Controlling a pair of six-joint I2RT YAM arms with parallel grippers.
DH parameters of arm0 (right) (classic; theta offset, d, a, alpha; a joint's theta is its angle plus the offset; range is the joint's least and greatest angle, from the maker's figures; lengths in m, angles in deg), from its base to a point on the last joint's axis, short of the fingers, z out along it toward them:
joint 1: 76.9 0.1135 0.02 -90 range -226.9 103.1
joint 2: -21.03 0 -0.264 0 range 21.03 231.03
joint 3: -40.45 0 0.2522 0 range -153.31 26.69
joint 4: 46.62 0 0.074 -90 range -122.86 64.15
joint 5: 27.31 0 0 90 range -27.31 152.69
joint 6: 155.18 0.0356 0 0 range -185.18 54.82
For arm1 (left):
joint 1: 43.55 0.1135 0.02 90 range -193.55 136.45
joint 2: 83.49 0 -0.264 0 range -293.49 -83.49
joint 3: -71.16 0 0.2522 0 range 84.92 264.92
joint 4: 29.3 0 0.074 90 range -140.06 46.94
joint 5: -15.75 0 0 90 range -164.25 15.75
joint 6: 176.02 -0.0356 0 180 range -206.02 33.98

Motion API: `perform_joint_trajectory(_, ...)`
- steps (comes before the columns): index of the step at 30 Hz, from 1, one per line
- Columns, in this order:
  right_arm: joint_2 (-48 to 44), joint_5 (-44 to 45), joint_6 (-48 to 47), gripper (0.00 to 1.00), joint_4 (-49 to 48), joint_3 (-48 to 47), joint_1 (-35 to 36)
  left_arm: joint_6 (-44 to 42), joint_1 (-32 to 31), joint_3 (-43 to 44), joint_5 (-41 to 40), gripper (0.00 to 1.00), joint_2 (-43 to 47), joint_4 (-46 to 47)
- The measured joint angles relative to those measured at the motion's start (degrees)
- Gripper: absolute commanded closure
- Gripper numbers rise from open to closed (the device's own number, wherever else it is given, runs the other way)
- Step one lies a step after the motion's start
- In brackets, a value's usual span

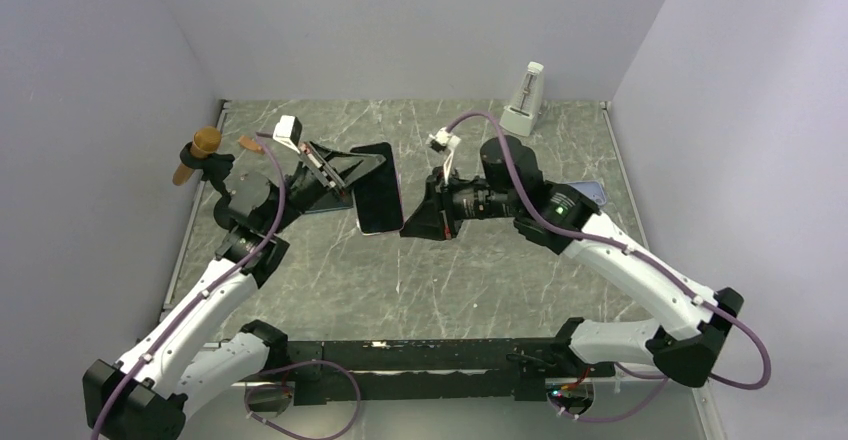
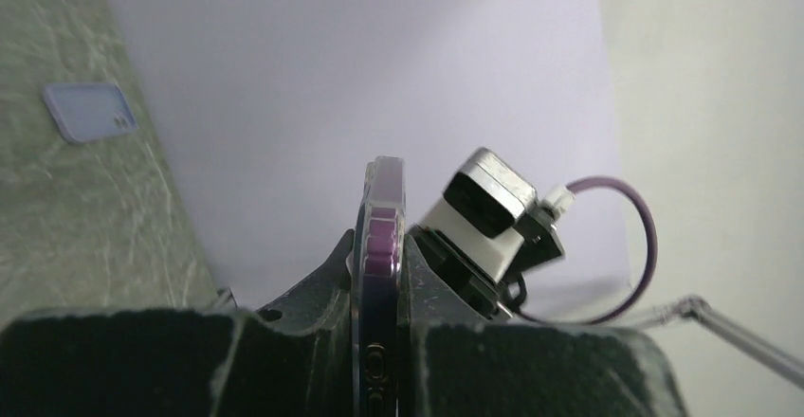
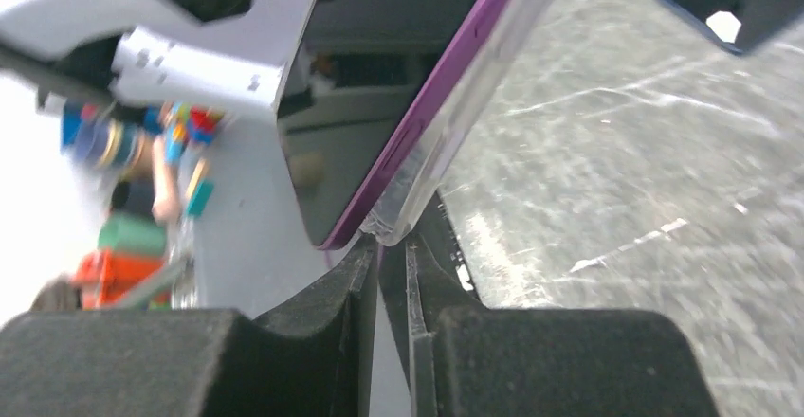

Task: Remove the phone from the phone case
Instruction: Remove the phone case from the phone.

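Note:
I can see that my left gripper grips phone and clear case point(image 2: 383, 210) together. My right gripper should hold only the phone's lower corner point(image 1: 396, 226), with the case outside its fingers, while my left gripper opens and moves away.
My left gripper point(image 1: 345, 175) is shut on a purple phone point(image 1: 377, 188) with a dark screen and holds it above the table. In the left wrist view the phone point(image 2: 383, 210) stands edge-on between the jaws point(image 2: 379, 251), with a clear case around it. My right gripper point(image 1: 425, 218) is at the phone's lower right corner. In the right wrist view its nearly closed tips point(image 3: 391, 244) pinch the corner of the clear case point(image 3: 474, 95). A pale lavender phone case point(image 1: 592, 192) lies flat on the table beside my right arm. It also shows in the left wrist view point(image 2: 90, 112).
A white metronome-like object point(image 1: 525, 100) stands at the back right. A brown-handled tool point(image 1: 200, 150) sits at the table's left edge. A dark flat item point(image 3: 721, 0) lies on the marble table point(image 1: 480, 280) under the left arm. White walls enclose three sides.

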Motion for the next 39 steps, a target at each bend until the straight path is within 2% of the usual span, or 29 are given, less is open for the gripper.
perform_joint_trajectory(5, -3.4, 12.3, 7.5, 1.0, -0.1, 3.1, 0.1, -0.6, -1.2, -1.9, -9.6, 1.0, 0.1, -3.5)
perform_joint_trajectory(6, -3.5, 14.9, 8.0, 0.95, -0.2, 3.5, -0.2, -0.6, -1.5, -2.1, -9.6, 1.0, 0.3, -4.6)
perform_joint_trajectory(9, -1.3, 18.0, 8.6, 0.53, -0.4, 3.7, -2.7, 1.0, -4.9, -2.5, -7.7, 1.0, 2.0, -4.9)
perform_joint_trajectory(12, 2.1, 13.3, 8.9, 0.35, 3.3, 3.7, -6.5, 0.4, -6.2, -2.7, -7.8, 1.0, 4.7, -3.7)
perform_joint_trajectory(15, 2.6, 7.6, 10.6, 0.39, 6.7, 5.3, -9.7, -1.0, -4.9, -3.1, -8.2, 1.0, 7.3, -3.4)
perform_joint_trajectory(19, -1.3, 0.4, 16.4, 0.54, 7.3, 7.1, -12.2, -2.8, -3.1, -4.3, -8.7, 1.0, 8.6, -4.3)
perform_joint_trajectory(21, -4.9, -4.7, 22.6, 0.49, 2.1, 9.6, -12.1, -3.1, -3.0, -4.4, -8.8, 1.0, 7.9, -4.9)
perform_joint_trajectory(23, -8.6, -9.1, 30.6, 0.42, -8.6, 14.1, -11.1, -3.8, -3.0, -4.4, -8.8, 1.0, 6.8, -5.0)
perform_joint_trajectory(25, -10.9, -11.8, 36.8, 0.44, -17.4, 17.7, -9.8, -4.4, -3.0, -4.4, -8.8, 1.0, 5.9, -5.3)
perform_joint_trajectory(29, -10.8, -13.6, 41.2, 0.58, -23.5, 18.1, -8.7, -5.5, -3.0, -3.9, -8.7, 1.0, 4.0, -6.1)
perform_joint_trajectory(39, -9.4, -13.8, 46.8, 0.6, -30.4, 18.4, -7.5, -5.4, -3.0, -3.8, -8.6, 1.0, 2.9, -5.5)
